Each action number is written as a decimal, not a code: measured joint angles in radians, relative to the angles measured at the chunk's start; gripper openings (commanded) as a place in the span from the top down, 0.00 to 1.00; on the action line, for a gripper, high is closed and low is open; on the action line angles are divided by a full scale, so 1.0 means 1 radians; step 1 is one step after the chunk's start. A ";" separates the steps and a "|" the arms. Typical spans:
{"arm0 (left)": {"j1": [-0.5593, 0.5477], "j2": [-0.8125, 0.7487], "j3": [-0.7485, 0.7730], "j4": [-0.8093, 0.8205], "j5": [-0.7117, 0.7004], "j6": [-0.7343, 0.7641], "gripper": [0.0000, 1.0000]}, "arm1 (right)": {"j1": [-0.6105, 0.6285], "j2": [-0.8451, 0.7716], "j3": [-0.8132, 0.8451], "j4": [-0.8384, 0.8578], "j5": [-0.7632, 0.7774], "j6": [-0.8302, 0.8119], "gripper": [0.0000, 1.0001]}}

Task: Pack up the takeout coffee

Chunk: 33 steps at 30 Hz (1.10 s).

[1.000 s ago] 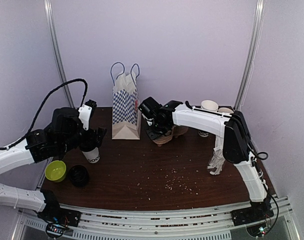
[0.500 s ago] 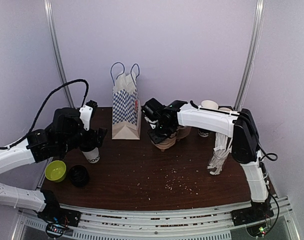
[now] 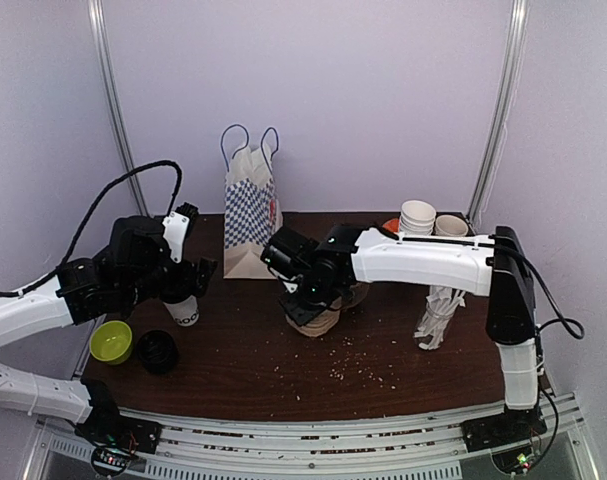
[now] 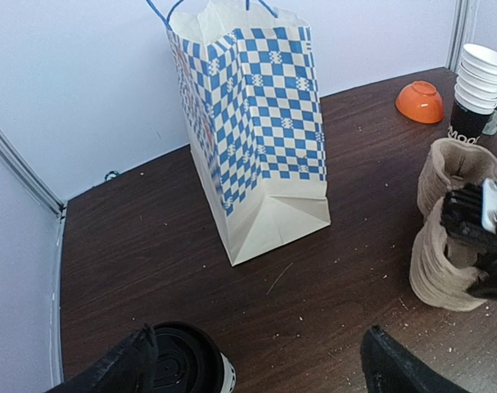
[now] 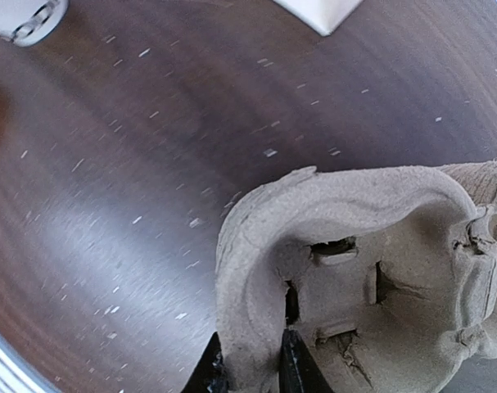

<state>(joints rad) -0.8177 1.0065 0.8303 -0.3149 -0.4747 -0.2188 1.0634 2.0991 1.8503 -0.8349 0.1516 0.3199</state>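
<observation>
Next, I take the carrier tray's end with my left gripper while my right gripper moves to the tray's middle [image 5: 479,270], because the trays are nested in a stack and the top one has to be parted from the rest.
The takeout coffee cup [image 4: 179,365], with its dark round lid, stands at the left of the table [image 3: 283,360] and shows in the top view as a white cup [image 3: 186,312]. My left gripper [image 4: 258,336] is open around it, the cup close to the left finger. The brown pulp carrier tray [image 3: 319,316] hangs tilted near the table's middle. My right gripper [image 5: 250,364] is shut on the tray's rim [image 5: 256,270], one finger inside a cup hole. The left wrist view shows the tray [image 4: 446,246] at its right edge.
The blue-and-white checked paper bag [image 3: 251,225] stands open at the back. A green bowl [image 3: 111,341] and a black lid [image 3: 159,351] lie front left. Stacked white cups [image 3: 417,216], an orange bowl [image 4: 419,101] and a glass of wrapped straws [image 3: 438,315] are on the right.
The right arm has carried the carrier tray forward and slightly left, away from the back of the table. The left arm and the cup have stayed put.
</observation>
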 measured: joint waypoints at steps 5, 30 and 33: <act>0.000 0.000 0.000 0.000 0.011 -0.004 0.11 | 0.075 -0.024 -0.039 0.002 -0.003 0.017 0.88; 0.001 0.017 -0.107 0.145 0.319 -0.423 0.10 | 0.061 -0.334 -0.315 0.158 -0.145 0.029 0.60; 0.001 0.061 -0.137 0.196 0.380 -0.496 0.14 | 0.055 -0.328 -0.358 0.180 -0.158 0.015 0.61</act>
<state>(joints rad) -0.8169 1.0672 0.6933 -0.1192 -0.0944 -0.7143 1.1187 1.7714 1.4925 -0.6548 -0.0067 0.3351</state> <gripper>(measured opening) 0.897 0.397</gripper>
